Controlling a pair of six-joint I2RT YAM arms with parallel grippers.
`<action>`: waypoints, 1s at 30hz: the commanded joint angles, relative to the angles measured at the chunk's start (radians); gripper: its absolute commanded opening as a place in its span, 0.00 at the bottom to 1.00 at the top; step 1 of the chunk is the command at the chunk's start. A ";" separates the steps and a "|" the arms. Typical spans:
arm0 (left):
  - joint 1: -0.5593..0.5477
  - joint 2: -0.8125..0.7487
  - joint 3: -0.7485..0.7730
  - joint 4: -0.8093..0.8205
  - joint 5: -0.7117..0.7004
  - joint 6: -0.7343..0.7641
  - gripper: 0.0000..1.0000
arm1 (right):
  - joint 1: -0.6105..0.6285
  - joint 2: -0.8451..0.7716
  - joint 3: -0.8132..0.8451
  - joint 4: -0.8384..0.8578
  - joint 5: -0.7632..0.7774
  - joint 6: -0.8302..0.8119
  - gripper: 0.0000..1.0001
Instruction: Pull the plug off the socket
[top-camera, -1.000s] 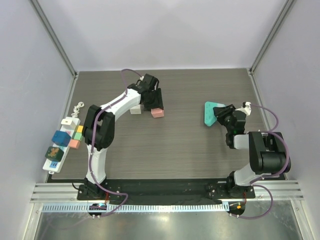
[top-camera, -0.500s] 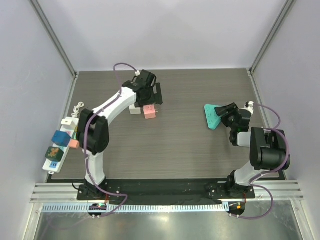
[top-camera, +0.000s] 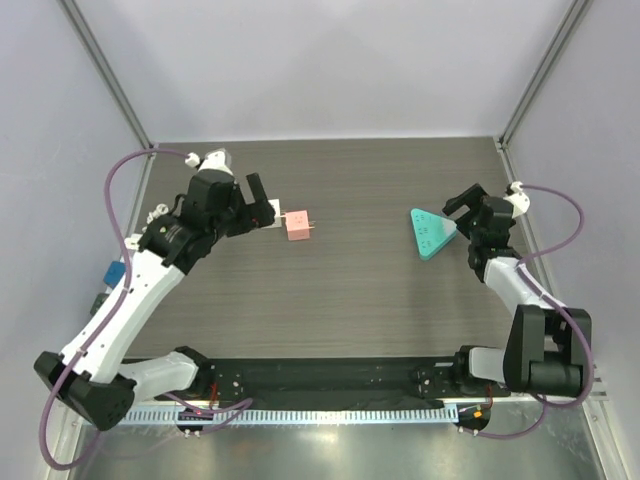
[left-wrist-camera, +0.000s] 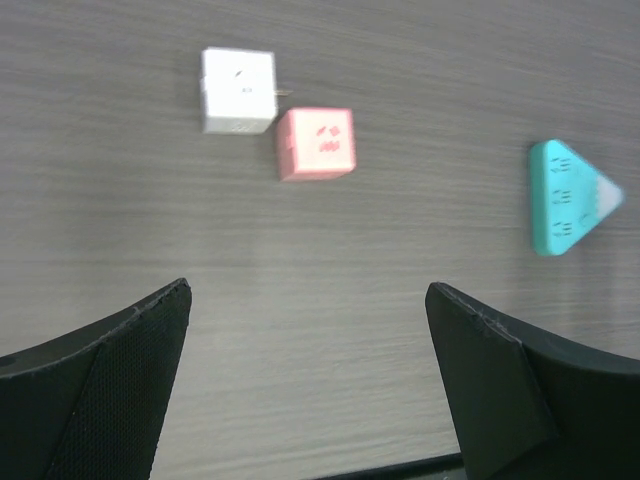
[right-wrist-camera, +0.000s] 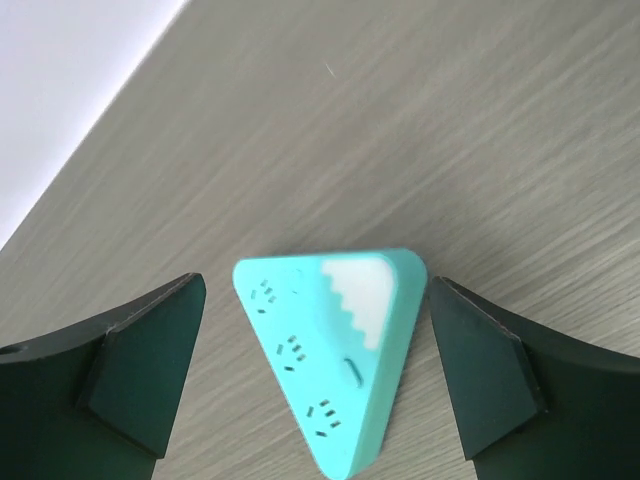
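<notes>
My left gripper should drag the white power strip clear by the coiled white cord before pulling out the power strip's plugs, because the power strip lies close along the wall.
A pink cube plug (top-camera: 298, 226) lies loose on the wood table, its prongs pointing right. A white cube plug (top-camera: 272, 212) sits just left of it. Both show in the left wrist view, the pink plug (left-wrist-camera: 316, 143) and the white plug (left-wrist-camera: 238, 90) ahead of the fingers. The teal triangular socket (top-camera: 430, 232) lies apart at the right with nothing plugged in. My left gripper (top-camera: 262, 202) (left-wrist-camera: 308, 300) hangs open and empty, left of the white plug. My right gripper (top-camera: 460, 218) (right-wrist-camera: 318, 290) is open, its fingers raised well above the table, clear of the socket (right-wrist-camera: 335, 355).
A white power strip lies along the left wall, largely hidden by my left arm; a blue plug (top-camera: 113, 272) on it shows. A coiled white cord (top-camera: 158, 212) lies by the wall. Metal frame posts stand at the back corners.
Both grippers opened. The left arm let go of the pink plug and swung back to the left. The right gripper released the socket and backed off to the right.
</notes>
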 joint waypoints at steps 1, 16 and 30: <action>0.001 -0.057 -0.058 -0.150 -0.129 -0.029 1.00 | 0.082 -0.089 0.103 -0.196 0.198 -0.115 1.00; 0.001 -0.591 -0.236 -0.137 -0.225 -0.138 1.00 | 0.681 0.041 0.236 -0.077 0.201 -0.185 1.00; 0.344 0.010 0.050 -0.223 -0.155 -0.027 1.00 | 0.955 0.293 0.404 -0.047 0.176 -0.113 1.00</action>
